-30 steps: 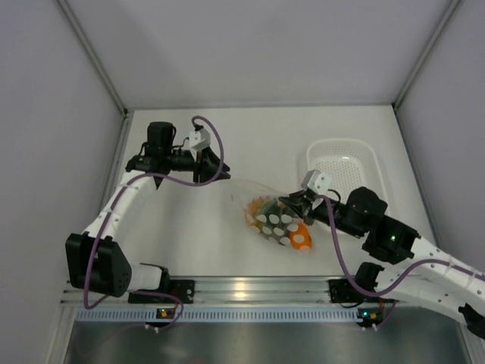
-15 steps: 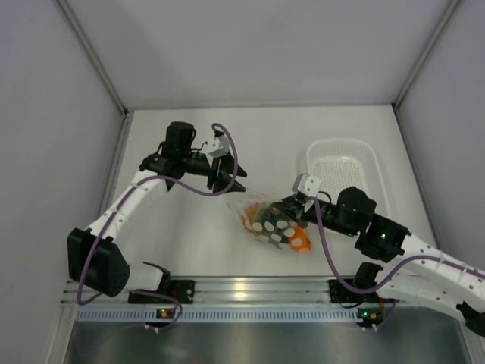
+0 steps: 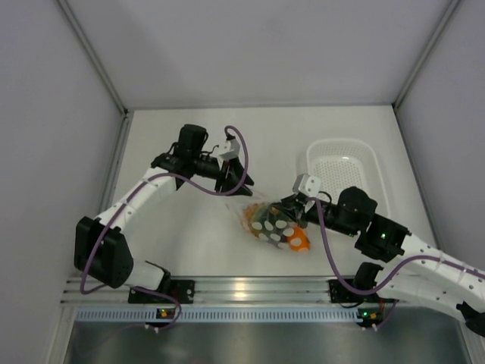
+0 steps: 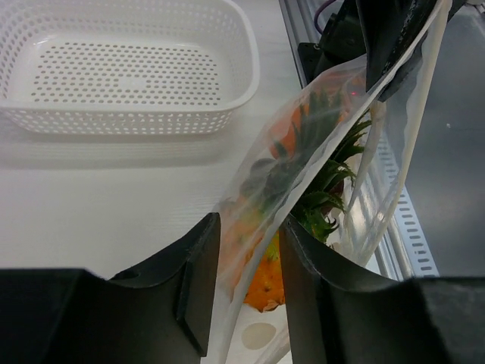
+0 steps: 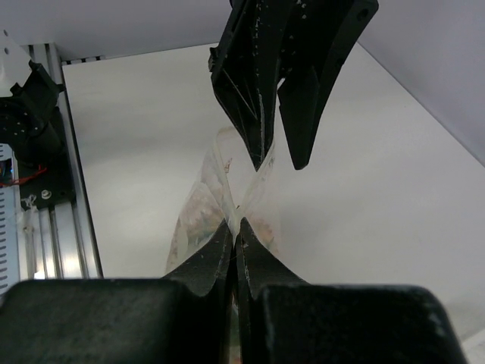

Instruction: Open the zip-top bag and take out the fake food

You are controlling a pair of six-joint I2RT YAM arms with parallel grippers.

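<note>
My left gripper should hold the other top edge, because my right gripper is busy pinching the bag's top edge. This will free my right gripper for the pineapple.
The zip-top bag is clear plastic, lifted off the white table at mid-right. Fake food shows inside: an orange-yellow pineapple with a green crown, and an orange piece at the bag's low end. My right gripper is shut on one top edge of the bag; the right wrist view shows the film pinched between its jaws. My left gripper is open, with the bag's other top edge running between its fingers, apart from both pads. It hangs just below the right gripper's pinch.
A white perforated basket stands at the back right, behind the right arm; it also shows in the left wrist view. A metal rail runs along the near edge. Grey walls close in the table on three sides.
My left arm has swung right and down to the bag, so its open jaws now straddle the bag's top edge. The right gripper drew the bag slightly left, then held still.
</note>
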